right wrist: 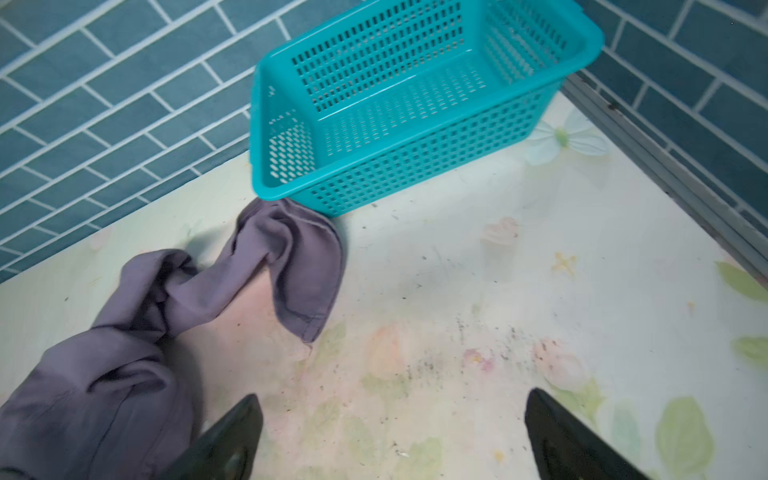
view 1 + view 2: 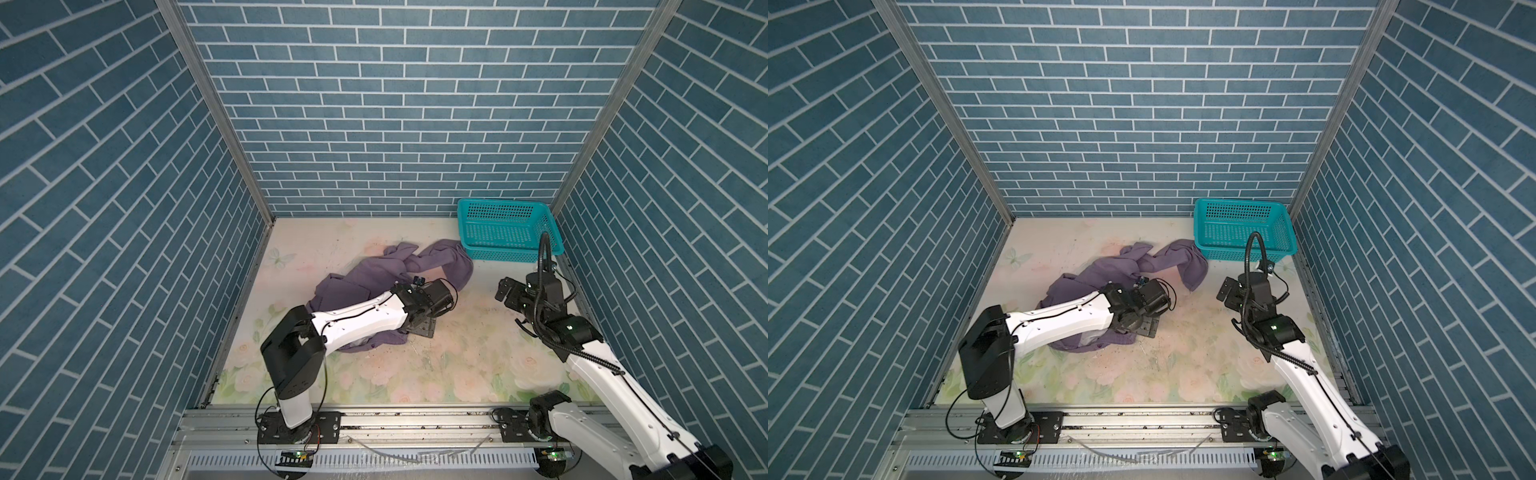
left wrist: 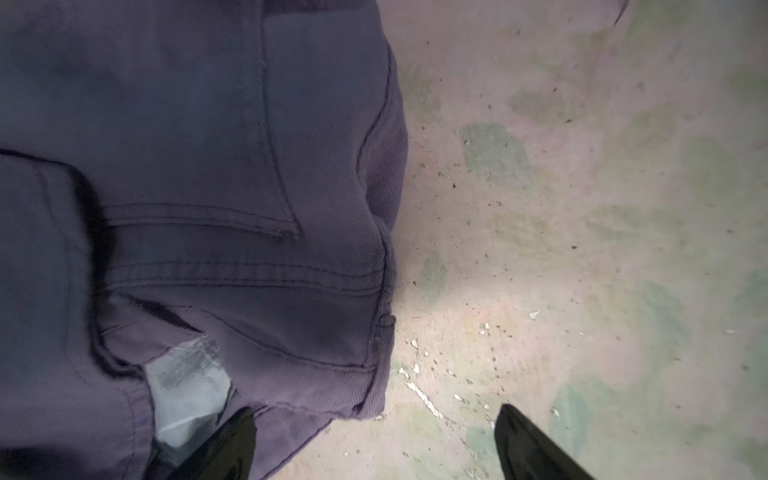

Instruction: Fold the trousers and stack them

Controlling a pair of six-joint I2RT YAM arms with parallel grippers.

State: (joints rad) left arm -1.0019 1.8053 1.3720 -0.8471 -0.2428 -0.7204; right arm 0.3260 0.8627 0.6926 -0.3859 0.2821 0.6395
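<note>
The robot's left gripper should first lift the waistband corner (image 3: 364,380), and then its right gripper should reach for the hanging waist, because the purple trousers lie crumpled with one leg twisted (image 1: 209,281).
The purple trousers (image 2: 357,282) (image 2: 1088,276) lie crumpled on the floral table, left of the middle. One twisted leg (image 1: 291,253) reaches back to the near corner of the basket. My left gripper (image 2: 422,328) (image 2: 1144,328) (image 3: 374,415) hangs low over the waistband corner (image 3: 324,374), open. One of its fingers (image 3: 232,440) is above the fabric, while its partner is above bare table; nothing is held. My right gripper (image 2: 505,293) (image 2: 1225,293) (image 1: 395,403) stands open over bare table, right of the trousers, with nothing between its fingers.
A teal mesh basket (image 2: 505,203) (image 2: 1241,202) (image 1: 266,124) stands empty in the back right corner. Blue brick walls (image 2: 374,124) close the table on three sides. A metal rail (image 2: 415,419) runs along the front edge. The floral table (image 2: 457,365) is bare in front.
</note>
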